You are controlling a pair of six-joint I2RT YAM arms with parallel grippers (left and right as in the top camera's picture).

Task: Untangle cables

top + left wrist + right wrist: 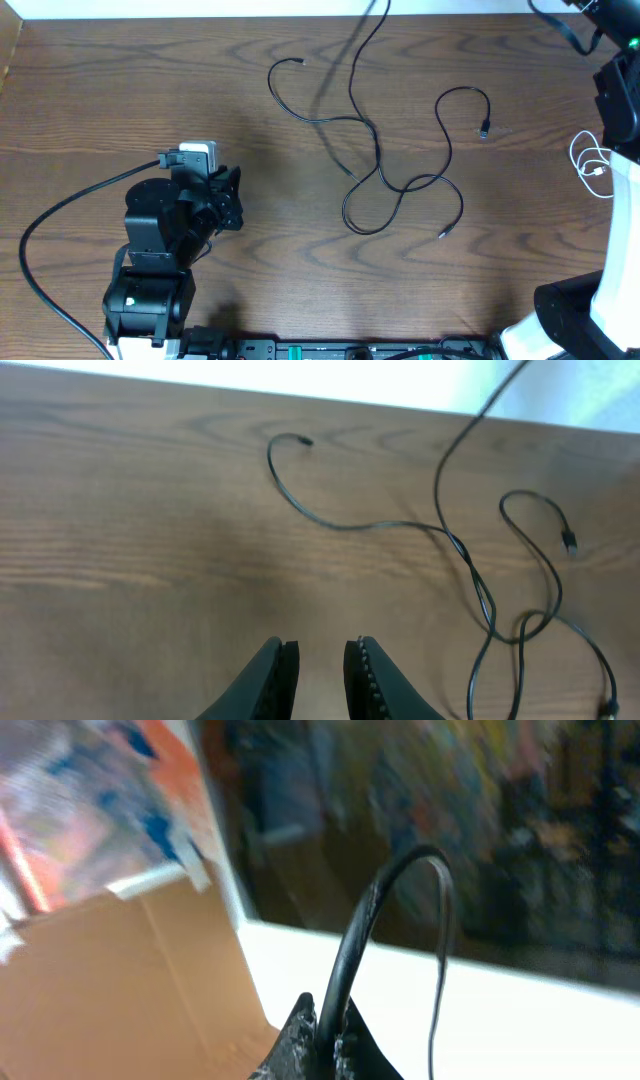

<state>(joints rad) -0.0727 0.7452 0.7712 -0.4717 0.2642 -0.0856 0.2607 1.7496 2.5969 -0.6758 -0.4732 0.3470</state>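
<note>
My right gripper is holding the black cable, which still runs into the crossed strands of cable [378, 160], so it should hold the cable back while my left gripper pulls the near bend of the cable loop [353, 228].
Thin black cables [380, 175] lie looped and crossed over each other on the middle of the wooden table. One black strand rises blurred past the table's far edge [372, 20]. A small white cable [592, 165] is coiled at the right edge. My left gripper [238, 200] hovers left of the tangle. In the left wrist view the left gripper [322, 645] has its jaws slightly apart, nothing between them, and the black cables [470, 565] lie ahead to its right. My right gripper [330, 1010] is shut on a black cable [365, 920] that arcs up from its jaws.
The right arm [620, 90] stands along the right edge by the white cable. The left arm's base [150, 290] and its thick black wire [40, 240] take up the lower left. A cardboard box [120, 980] shows in the right wrist view.
</note>
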